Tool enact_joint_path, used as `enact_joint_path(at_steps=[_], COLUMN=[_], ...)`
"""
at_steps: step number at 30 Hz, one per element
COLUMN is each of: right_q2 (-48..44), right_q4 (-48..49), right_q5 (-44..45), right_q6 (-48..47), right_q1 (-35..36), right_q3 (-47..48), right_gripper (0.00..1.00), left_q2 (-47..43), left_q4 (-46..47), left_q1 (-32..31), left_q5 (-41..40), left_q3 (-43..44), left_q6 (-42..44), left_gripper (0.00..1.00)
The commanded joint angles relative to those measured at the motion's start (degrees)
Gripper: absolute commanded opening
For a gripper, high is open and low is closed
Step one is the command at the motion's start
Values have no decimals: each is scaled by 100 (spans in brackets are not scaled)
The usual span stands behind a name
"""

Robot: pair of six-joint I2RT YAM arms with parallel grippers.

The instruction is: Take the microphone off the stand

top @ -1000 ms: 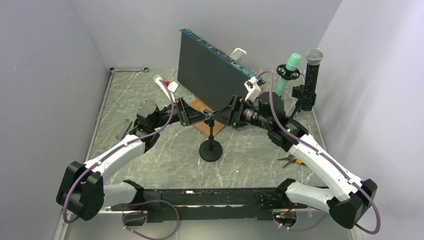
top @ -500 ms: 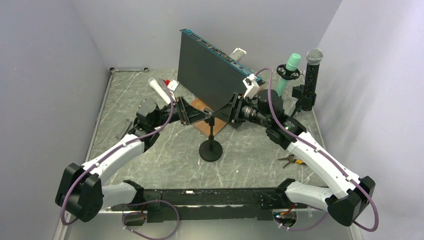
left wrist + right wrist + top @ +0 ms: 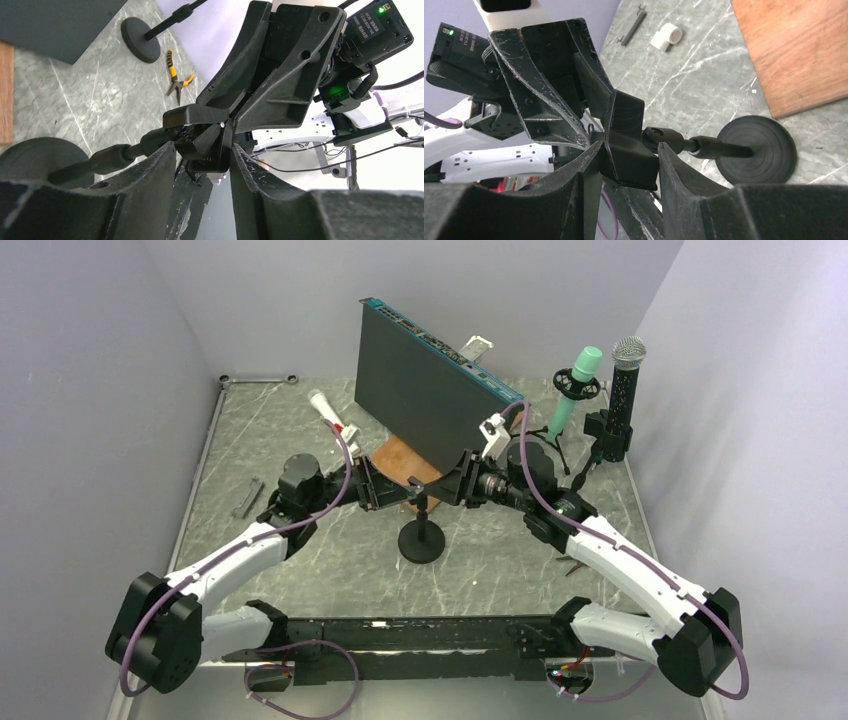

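Observation:
I can see that the small black stand's clip is empty, so my right gripper should move away from the clip and bring the black glitter microphone in its holder toward my left gripper.
A small black stand with a round base stands at mid table. Its black clip on top holds no microphone that I can see. My left gripper and right gripper meet at that clip from either side. In the left wrist view the clip fills the gap of the left gripper. In the right wrist view the clip sits in the right gripper. A white microphone lies at the back left. A teal microphone and a black glitter microphone stand upright in holders at the back right.
A tall dark panel stands on a wooden board just behind the stand. Yellow-handled pliers lie under my right arm. A black bar lies at the left. Walls close in on the left, back and right.
Both arms have dropped lower and drawn toward the near side, while their fingertips stayed at the stand's clip. The white microphone at the back left is still in view.

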Motion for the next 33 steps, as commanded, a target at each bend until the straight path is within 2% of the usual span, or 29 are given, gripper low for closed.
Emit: enact_joint_path(at_steps=[1,7,12,14,17,20,23,27,33], right_q2=[-73,17,-68,-134,-248,-322,-343,-286,-359], right_q4=[-220,-201,-480,-620,-898,-1367,-1815,-2189,-2333], right_q5=[101,106,326,417,558,926,1368,1476,1055], right_q6=[121,96,-70,-160,-383,-711,-1022,-1337,-1752], right_q1=[-35,-42,-35,-36,-34,-35,-43,-47,-36], right_q3=[-391,-529,-476,-412,-250,22,310,641,788], right_gripper=[22,24,29,44,72,88,99,100,100], left_q2=[107,331,132,-83,-453,-793,-1020,-1277,-1520], left_q4=[-151,149,-440,-763,-1486,-2288,-2882,-3496,-3521], left_q1=[-3,-45,-40,-45,-44,-45,-40,-43,-39], left_q5=[-30,-31,-99,-175,-395,-568,-730,-907,-792], left_q3=[-361,-580,-330,-211,93,495,859,1050,905], left_q6=[317,220,530,715,1136,1594,1996,2249,2305], left_gripper=[41,42,61,70,83,91,97,99,99])
